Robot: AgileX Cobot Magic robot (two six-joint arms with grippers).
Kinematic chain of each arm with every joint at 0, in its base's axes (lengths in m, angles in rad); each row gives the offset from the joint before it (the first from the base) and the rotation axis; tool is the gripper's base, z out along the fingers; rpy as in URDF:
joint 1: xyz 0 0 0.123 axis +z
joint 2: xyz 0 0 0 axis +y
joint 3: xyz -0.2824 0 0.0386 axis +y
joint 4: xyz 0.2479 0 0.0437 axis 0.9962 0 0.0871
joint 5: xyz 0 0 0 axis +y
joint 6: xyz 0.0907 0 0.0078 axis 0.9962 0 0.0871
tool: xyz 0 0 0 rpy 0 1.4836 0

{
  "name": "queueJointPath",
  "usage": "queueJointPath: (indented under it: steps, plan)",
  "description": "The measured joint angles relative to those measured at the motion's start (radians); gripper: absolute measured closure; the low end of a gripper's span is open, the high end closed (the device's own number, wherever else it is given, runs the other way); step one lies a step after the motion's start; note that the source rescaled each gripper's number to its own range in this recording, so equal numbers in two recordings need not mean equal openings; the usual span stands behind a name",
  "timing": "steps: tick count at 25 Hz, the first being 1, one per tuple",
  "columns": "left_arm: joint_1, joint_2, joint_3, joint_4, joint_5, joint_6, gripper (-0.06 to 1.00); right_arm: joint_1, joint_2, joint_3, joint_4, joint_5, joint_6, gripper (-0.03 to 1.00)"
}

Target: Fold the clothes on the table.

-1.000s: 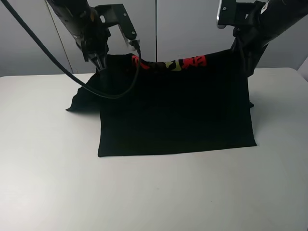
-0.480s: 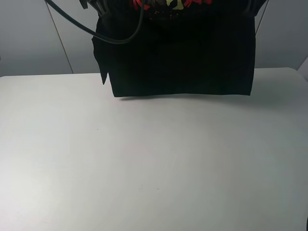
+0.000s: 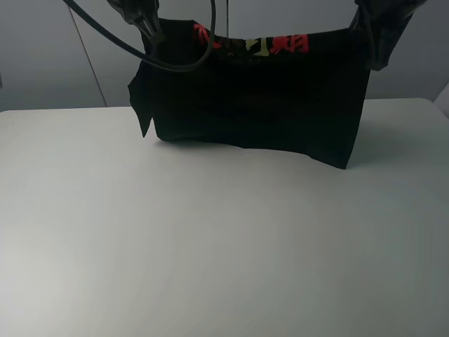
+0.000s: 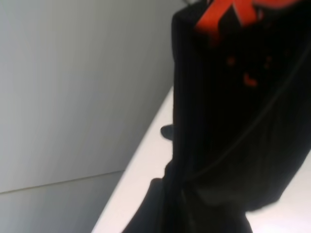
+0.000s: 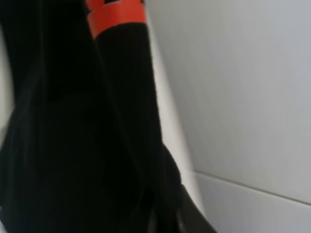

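Note:
The black T-shirt's lower hem (image 3: 302,152) is slanting. My left gripper should lift high together with my right gripper, then swing the T-shirt down onto the white table (image 3: 224,193).
The black T-shirt (image 3: 259,98) hangs in the air over the far part of the white table (image 3: 210,246), folded over, with its red and yellow print (image 3: 259,43) along the top edge. My left gripper (image 3: 153,34) holds its top left corner and my right gripper (image 3: 379,56) holds its top right corner, both shut on the cloth. The lower hem hangs just above the tabletop and sags lower at the right. A sleeve sticks out at the left. Black cloth covers part of the left wrist view (image 4: 233,121) and the right wrist view (image 5: 73,121), with the fingertips showing at the bottom.
A black cable (image 3: 105,31) loops from the left arm across the shirt's top. A grey panelled wall (image 3: 42,56) stands right behind the table's far edge. The table edge also shows in the left wrist view (image 4: 141,170).
Both grippers lifted the shirt off the table, where its lower half lay a second ago. Since half a second ago it has come down a little and the right lower corner sags.

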Motion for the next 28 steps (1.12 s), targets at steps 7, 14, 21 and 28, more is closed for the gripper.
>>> queueJointPath:
  steps: [7, 14, 21, 28]
  plan:
    - [0.009, 0.000, 0.000, -0.020, 0.007, 0.036, 0.94, 0.000, -0.020, 0.096, 0.007, -0.023, 0.001, 0.97]
    - [0.039, 0.000, 0.000, 0.013, -0.046, -0.002, 0.94, 0.000, -0.020, 0.096, -0.026, -0.157, 0.068, 0.97]
    - [0.057, 0.000, 0.000, 0.045, -0.173, -0.037, 0.94, 0.000, 0.001, 0.098, -0.188, -0.286, 0.170, 0.97]
    - [0.059, 0.000, 0.000, 0.148, -0.288, -0.105, 0.94, 0.000, 0.035, -0.026, -0.466, -0.337, 0.421, 0.97]
